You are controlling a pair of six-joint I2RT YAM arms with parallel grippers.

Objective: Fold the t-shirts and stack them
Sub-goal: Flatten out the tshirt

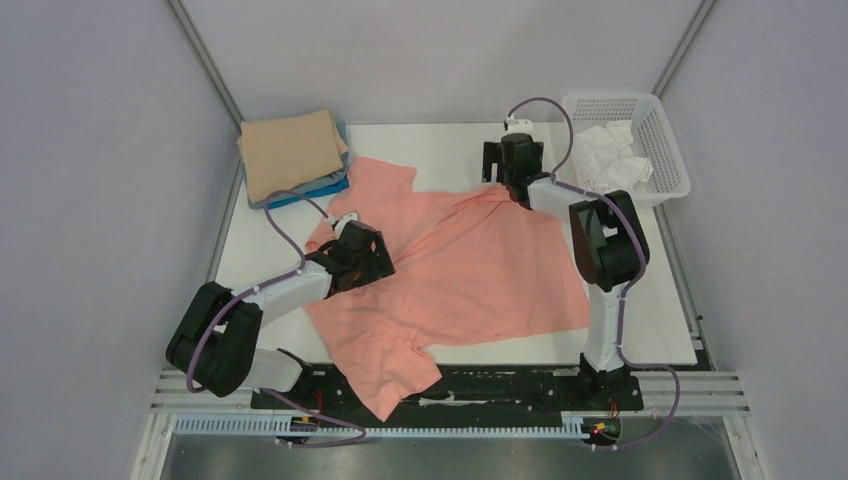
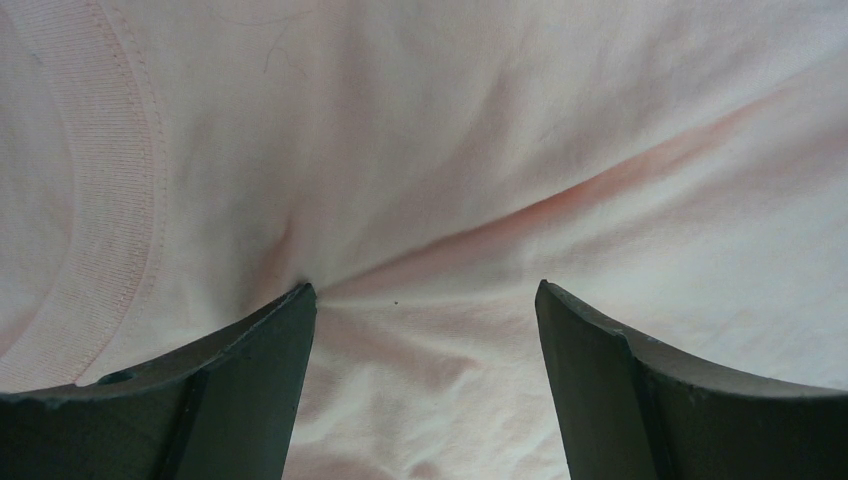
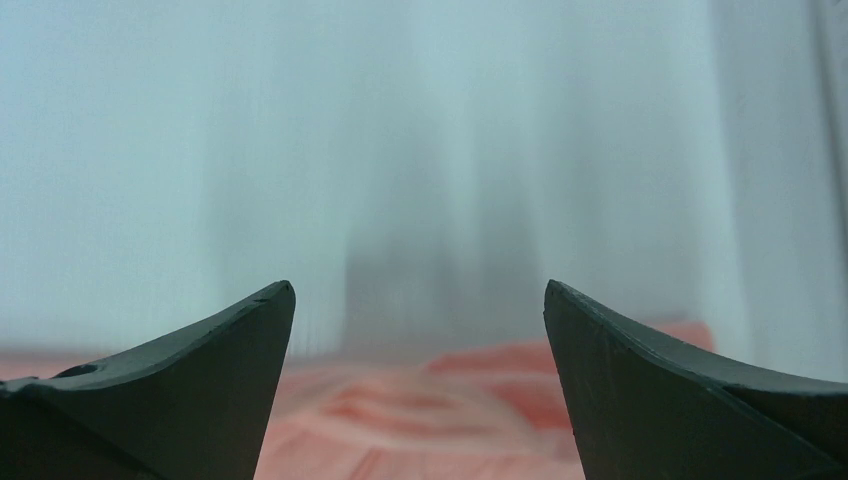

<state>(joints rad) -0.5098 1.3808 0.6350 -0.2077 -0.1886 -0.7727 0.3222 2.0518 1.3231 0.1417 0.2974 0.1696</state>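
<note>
The pink t-shirt's sleeve is hanging over the table's near edge [image 1: 394,385]. Next, my left gripper pushes the t-shirt farther outward while my right gripper moves onto the t-shirt's body [image 1: 532,228], before the folding starts.
A salmon-pink t-shirt [image 1: 470,265] lies spread and wrinkled on the white table, with one sleeve hanging over the near edge. My left gripper [image 1: 372,258] is on the shirt's left side. In the left wrist view the gripper [image 2: 425,290] is open, with its tips pressed on the pink cloth [image 2: 480,150] beside the ribbed collar [image 2: 110,200]. My right gripper [image 1: 503,183] is at the shirt's far edge. In the right wrist view it [image 3: 418,288] is open, with pink cloth [image 3: 420,410] low between the jaws. A folded stack with a tan tee [image 1: 290,152] on top stands at the back left, and a blue one [image 1: 310,190] shows beneath.
A white mesh basket [image 1: 665,150] holding crumpled white cloth [image 1: 608,158] stands at the back right, close to the right arm. The table [image 1: 440,140] shows bare white behind the shirt and at the right front. Grey walls stand at the left, back and right.
</note>
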